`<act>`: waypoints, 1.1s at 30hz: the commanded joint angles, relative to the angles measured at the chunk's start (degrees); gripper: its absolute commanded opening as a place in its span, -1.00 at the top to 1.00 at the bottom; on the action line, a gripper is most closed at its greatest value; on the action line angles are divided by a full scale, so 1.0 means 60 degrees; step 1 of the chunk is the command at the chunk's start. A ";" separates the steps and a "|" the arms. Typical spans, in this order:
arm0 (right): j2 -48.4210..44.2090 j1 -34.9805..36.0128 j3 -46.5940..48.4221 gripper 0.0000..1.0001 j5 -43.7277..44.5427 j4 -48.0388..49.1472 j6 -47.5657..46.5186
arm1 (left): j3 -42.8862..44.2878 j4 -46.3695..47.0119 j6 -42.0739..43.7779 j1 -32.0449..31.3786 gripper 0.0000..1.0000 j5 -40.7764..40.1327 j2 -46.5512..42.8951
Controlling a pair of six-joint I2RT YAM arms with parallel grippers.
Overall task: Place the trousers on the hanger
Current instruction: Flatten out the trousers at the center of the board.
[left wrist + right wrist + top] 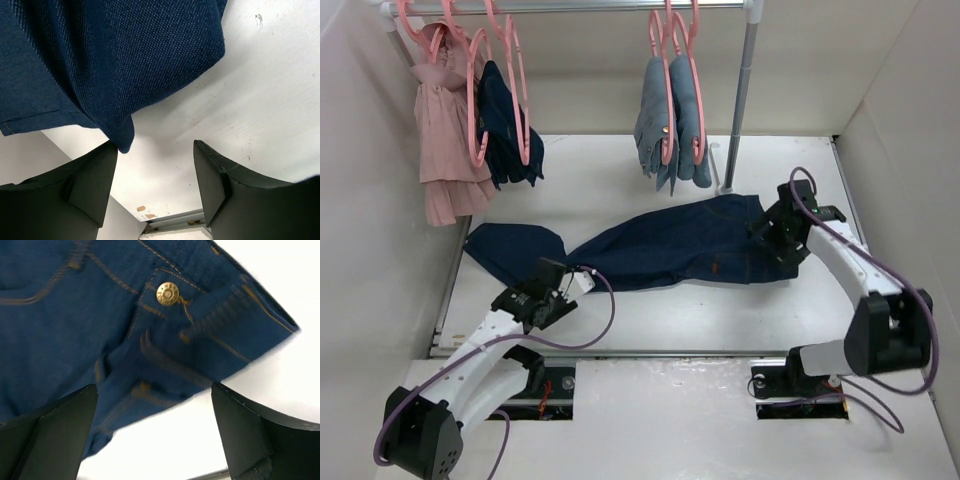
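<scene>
The trousers are bent at the fold in the legs, so next my left gripper grabs the trousers' leg ends and pulls to straighten the legs.
The trousers, long dark navy jeans, lie flat across the table with the waist at the right and the leg ends at the left. My left gripper is open just in front of the leg part. In the left wrist view it is empty, with a fold of the denim by the left finger. My right gripper is open over the waist end. In the right wrist view it is empty above the waistband and its brass button. Pink hangers hang on the rail at the back.
On the rail hang a pink garment, a small dark navy garment and light blue jeans. A metal pole stands behind the waist end. White walls close in left and right.
</scene>
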 commanded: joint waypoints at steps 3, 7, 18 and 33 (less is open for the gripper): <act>0.1398 -0.0285 0.0477 -1.00 -0.0392 0.1256 -0.0343 | -0.0108 -0.0418 -0.0167 -0.0027 -0.18 -0.0091 -0.0247; 0.1926 -0.0723 0.0115 0.26 -0.1691 0.1886 -0.1238 | -0.0195 -0.0594 -0.0167 -0.0027 -0.55 -0.0091 -0.0423; -0.1814 -0.2102 0.1075 1.00 -0.0073 0.2137 -0.3753 | 0.0346 -0.1211 0.0740 -0.0027 -0.98 0.1213 -0.1565; -0.6571 -0.2102 -0.1016 1.00 0.1352 0.4892 -0.5413 | 0.0448 0.0927 0.2292 0.0573 -0.65 0.1374 0.1233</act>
